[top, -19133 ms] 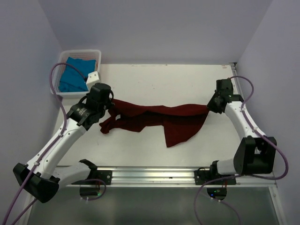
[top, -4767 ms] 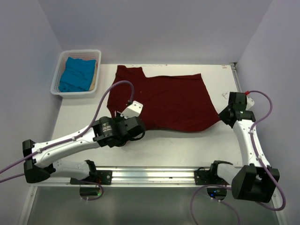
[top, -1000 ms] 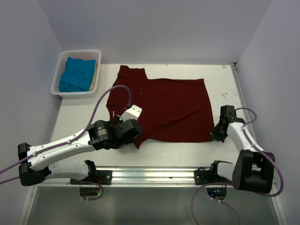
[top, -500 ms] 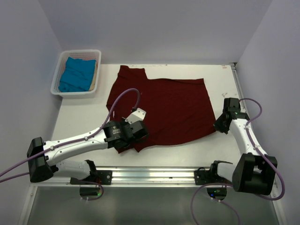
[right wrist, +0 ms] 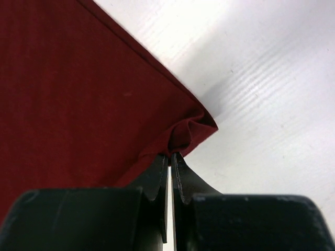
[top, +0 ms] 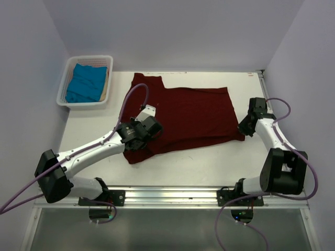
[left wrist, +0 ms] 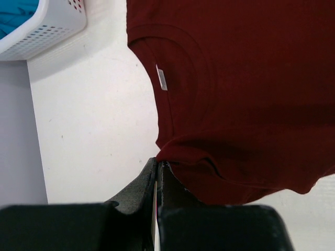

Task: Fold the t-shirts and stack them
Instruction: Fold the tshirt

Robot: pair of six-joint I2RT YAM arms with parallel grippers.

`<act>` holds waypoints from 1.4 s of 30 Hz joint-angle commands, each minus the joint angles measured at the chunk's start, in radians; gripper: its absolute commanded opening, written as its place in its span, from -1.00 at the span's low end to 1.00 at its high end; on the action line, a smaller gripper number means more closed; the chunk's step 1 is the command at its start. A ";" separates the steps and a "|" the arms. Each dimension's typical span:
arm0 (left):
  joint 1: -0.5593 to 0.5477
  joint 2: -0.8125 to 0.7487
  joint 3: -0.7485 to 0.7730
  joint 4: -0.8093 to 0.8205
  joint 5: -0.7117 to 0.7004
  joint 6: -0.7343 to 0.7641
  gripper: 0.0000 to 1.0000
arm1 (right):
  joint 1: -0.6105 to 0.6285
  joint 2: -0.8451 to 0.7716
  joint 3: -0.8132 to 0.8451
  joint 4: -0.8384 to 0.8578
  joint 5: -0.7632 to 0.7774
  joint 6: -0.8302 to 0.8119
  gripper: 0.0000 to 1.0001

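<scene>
The maroon t-shirt's near corner [top: 243,138] is held in my right gripper, in line with the t-shirt's bottom hem [top: 233,110], so the gripper should go on folding along that hem until the flap lies flat.
The dark maroon t-shirt [top: 194,112] lies spread across the middle of the table, its collar [left wrist: 167,57] with a white label toward the far left. My left gripper [top: 152,129] is shut on a bunched fold of its near-left part [left wrist: 158,162]. At the shirt's near-right corner [right wrist: 196,125], my right gripper [top: 245,128] [right wrist: 170,154] is shut on the cloth. The teal t-shirt [top: 85,82] lies crumpled in the white basket [top: 90,58] at the far left.
The basket [left wrist: 49,26] stands on the table's far-left corner, a short way from the collar. Bare white table [top: 89,125] lies left of the maroon shirt and along the front edge. Purple walls close in the left, right and back.
Both grippers have moved away from the front edge, carrying the shirt's near edge with them. The near-left part now bunches up under the left gripper.
</scene>
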 commanded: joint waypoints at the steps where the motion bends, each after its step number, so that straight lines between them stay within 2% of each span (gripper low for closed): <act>1: 0.053 0.016 0.034 0.126 -0.037 0.099 -1.00 | -0.002 0.061 0.069 0.069 -0.009 0.013 -1.00; 11: 0.116 0.060 0.000 0.263 -0.009 0.186 -1.00 | -0.002 0.173 0.129 0.129 -0.044 0.013 -1.00; 20: 0.154 0.066 -0.009 0.309 -0.011 0.232 -1.00 | -0.002 0.228 0.202 0.139 -0.067 0.016 -1.00; 31: 0.199 0.117 0.008 0.374 0.014 0.279 -1.00 | 0.000 0.386 0.291 0.168 -0.104 0.023 -1.00; 42: 0.233 0.175 0.017 0.416 0.020 0.301 -1.00 | 0.003 0.437 0.337 0.185 -0.116 0.027 -1.00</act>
